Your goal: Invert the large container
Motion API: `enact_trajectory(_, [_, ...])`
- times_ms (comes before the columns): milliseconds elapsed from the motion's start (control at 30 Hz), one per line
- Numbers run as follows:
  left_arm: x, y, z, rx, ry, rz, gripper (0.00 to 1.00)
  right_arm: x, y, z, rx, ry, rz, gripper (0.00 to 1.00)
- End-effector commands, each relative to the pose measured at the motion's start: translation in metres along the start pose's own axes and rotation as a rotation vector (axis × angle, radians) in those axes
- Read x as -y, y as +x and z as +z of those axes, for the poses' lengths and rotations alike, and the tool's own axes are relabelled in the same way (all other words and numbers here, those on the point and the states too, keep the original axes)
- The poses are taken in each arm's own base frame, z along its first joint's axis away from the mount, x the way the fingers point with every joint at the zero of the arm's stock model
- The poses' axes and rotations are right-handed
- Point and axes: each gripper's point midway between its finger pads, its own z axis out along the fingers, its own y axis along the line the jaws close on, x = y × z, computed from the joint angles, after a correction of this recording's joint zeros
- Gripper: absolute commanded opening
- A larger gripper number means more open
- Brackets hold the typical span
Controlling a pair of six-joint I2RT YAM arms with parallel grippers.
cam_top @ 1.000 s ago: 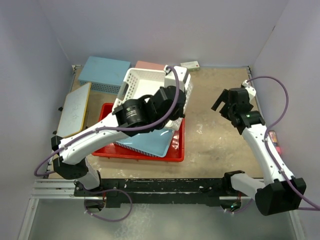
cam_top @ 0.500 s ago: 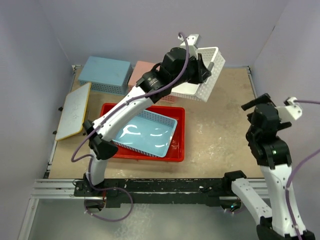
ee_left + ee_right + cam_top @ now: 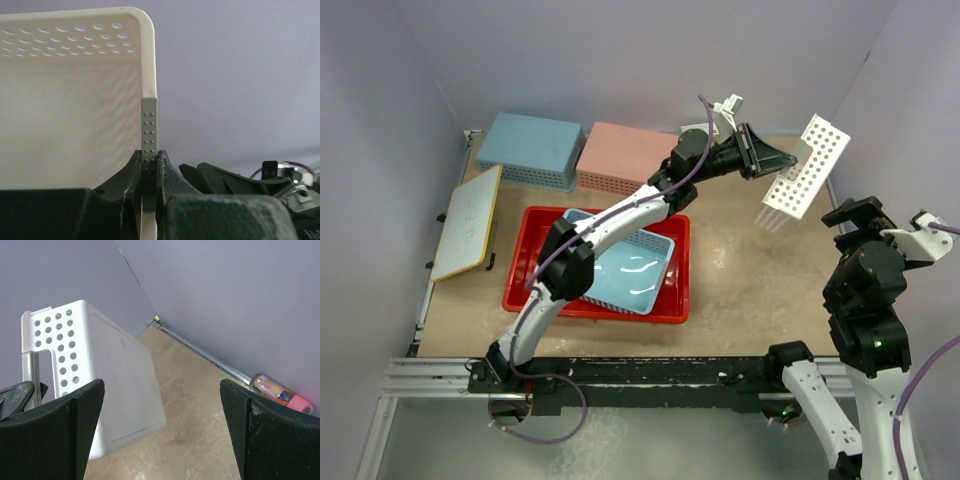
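The left gripper holds the white basket by its grey end piece point(image 3: 149, 122) above clear table point(image 3: 755, 255), so it should keep turning the basket until the basket's open side faces down, then let go.
The large container, a red tray point(image 3: 590, 316), lies open side up on the table left of centre, with a blue basket point(image 3: 630, 270) inside it. My left gripper point(image 3: 783, 160) is stretched to the far right, high above the table. It is shut on the rim of a white perforated basket point(image 3: 805, 175), which hangs tilted in the air. In the left wrist view the gripper point(image 3: 149, 167) pinches the grey strip on the white basket point(image 3: 75, 125). My right gripper point(image 3: 860, 215) is raised at the right and open and empty. Its wrist view point(image 3: 160, 435) shows the white basket point(image 3: 100, 375) ahead.
An upturned blue basket point(image 3: 530, 150) and a pink basket point(image 3: 625, 155) stand at the back. A white board with a yellow edge point(image 3: 468, 220) lies at the left. A pink object point(image 3: 280, 392) lies along the right wall. The walls are close on three sides.
My left arm has carried the white basket from above the red tray to the far right. My right arm has drawn back and risen.
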Motion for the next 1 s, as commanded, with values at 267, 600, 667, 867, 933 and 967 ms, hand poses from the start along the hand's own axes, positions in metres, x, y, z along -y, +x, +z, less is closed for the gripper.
enact_trajectory(267, [-0.023, -0.052, -0.029, 0.135, 0.390, -0.444, 0.00, -0.013, -0.010, 0.000, 0.042, -0.068, 0.009, 1.00])
enact_trajectory(600, [-0.145, -0.074, -0.070, 0.275, 0.224, -0.568, 0.00, -0.019, 0.000, 0.001, 0.009, -0.097, 0.012, 1.00])
enact_trajectory(667, [-0.169, -0.073, -0.072, 0.268, 0.122, -0.529, 0.00, -0.019, 0.001, 0.000, 0.002, -0.102, 0.012, 1.00])
enact_trajectory(867, [-0.226, -0.070, -0.075, 0.213, -0.192, -0.374, 0.34, -0.034, 0.017, -0.001, -0.055, -0.185, -0.018, 1.00])
enact_trajectory(933, [-0.234, -0.071, -0.074, 0.188, -0.268, -0.314, 0.40, -0.047, 0.026, -0.004, -0.095, -0.261, -0.054, 1.00])
enact_trajectory(967, [-0.239, -0.071, -0.074, 0.177, -0.307, -0.285, 0.44, -0.055, 0.031, -0.005, -0.118, -0.308, -0.079, 1.00])
